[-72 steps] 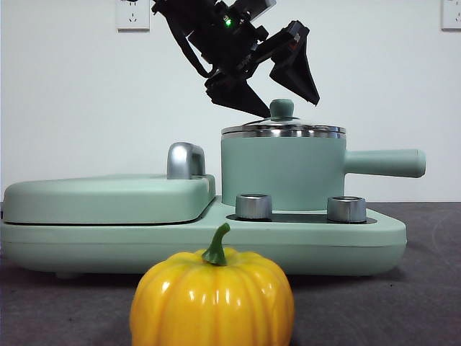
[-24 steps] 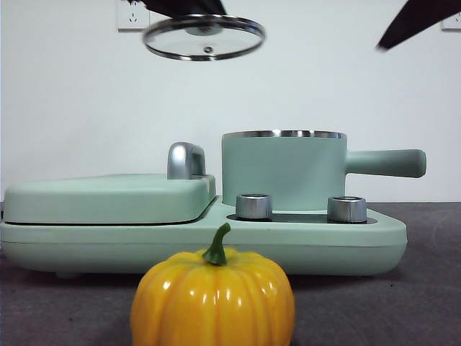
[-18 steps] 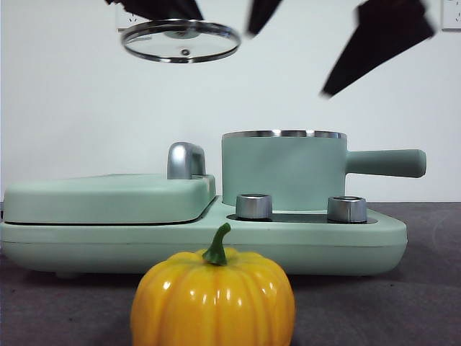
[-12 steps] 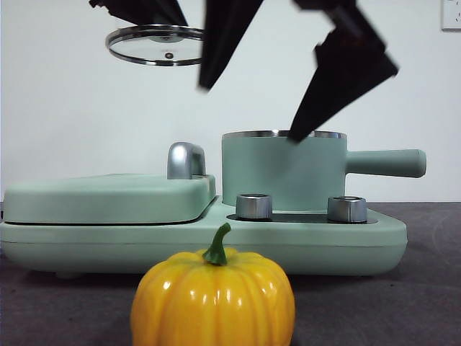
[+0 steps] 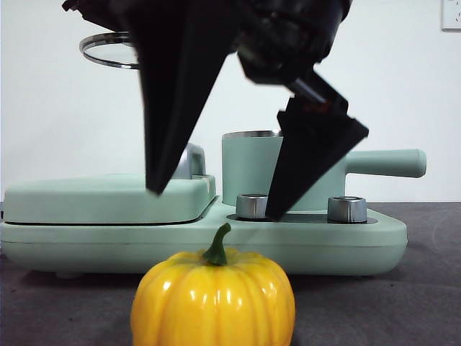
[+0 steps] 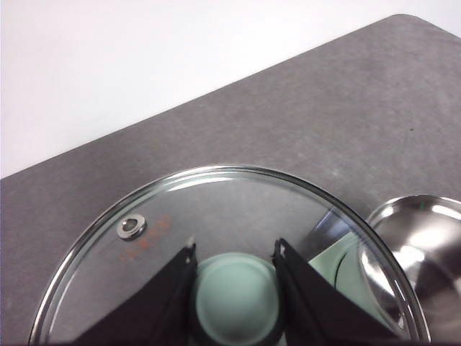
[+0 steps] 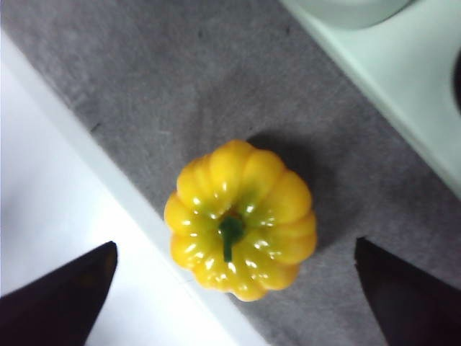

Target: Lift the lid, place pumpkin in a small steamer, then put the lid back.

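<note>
I expect the pumpkin to sit hidden below the saucepan's rim when I lower it inside, since it is squat and the small saucepan's side stands tall.
The yellow-orange pumpkin sits on the grey mat in front of the appliance. My right gripper hangs open above it, large and dark, with its jaws spread wide. In the right wrist view the pumpkin lies between the open jaws of the right gripper, untouched. My left gripper is shut on the mint knob of the glass lid. It holds the lid high at the upper left, partly hidden. The small pot stands uncovered, with its handle pointing right.
The wide flat hinged cover lies left of the pot on the mint base. Two chrome knobs stand in front of the pot. The mat's edge with a white surface runs close beside the pumpkin.
The lid came off the pot and has moved up and to the left in the left gripper. The right gripper has come down open from the upper right to above the pumpkin.
</note>
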Motion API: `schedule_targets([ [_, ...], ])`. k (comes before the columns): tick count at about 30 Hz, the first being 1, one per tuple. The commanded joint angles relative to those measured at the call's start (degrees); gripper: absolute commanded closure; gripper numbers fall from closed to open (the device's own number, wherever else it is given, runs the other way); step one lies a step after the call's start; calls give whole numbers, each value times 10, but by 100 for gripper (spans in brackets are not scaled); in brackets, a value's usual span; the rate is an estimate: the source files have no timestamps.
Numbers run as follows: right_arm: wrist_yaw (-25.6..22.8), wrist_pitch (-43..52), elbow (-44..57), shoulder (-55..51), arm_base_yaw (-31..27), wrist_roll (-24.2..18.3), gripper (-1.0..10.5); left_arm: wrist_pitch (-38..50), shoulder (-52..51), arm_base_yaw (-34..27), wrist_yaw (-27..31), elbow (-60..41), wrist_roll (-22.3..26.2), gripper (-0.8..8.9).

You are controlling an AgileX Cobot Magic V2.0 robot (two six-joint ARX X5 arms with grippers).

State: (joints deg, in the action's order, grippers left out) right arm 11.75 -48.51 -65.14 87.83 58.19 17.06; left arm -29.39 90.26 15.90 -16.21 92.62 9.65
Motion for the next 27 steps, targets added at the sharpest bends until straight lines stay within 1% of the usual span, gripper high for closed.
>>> schedule_targets([
  [1,-2,8,-8,22,12,6,386,15,1,-2,-1,18,-1,757],
  [9,-3,43,-8,58,20,6,386,15,1,-6,-1,18,-1,757],
  [12,-16,48,-8,73,23,5,386,15,1,-6,-1,18,-1,757],
  [15,-30,48,-8,90,28,3,386,15,1,-6,-1,18,-1,757],
  [24,-28,32,-8,122,31,3,388,15,1,-6,-1,18,-1,757],
  [27,-27,26,-8,122,32,3,430,16,1,-6,-1,18,-1,757],
])
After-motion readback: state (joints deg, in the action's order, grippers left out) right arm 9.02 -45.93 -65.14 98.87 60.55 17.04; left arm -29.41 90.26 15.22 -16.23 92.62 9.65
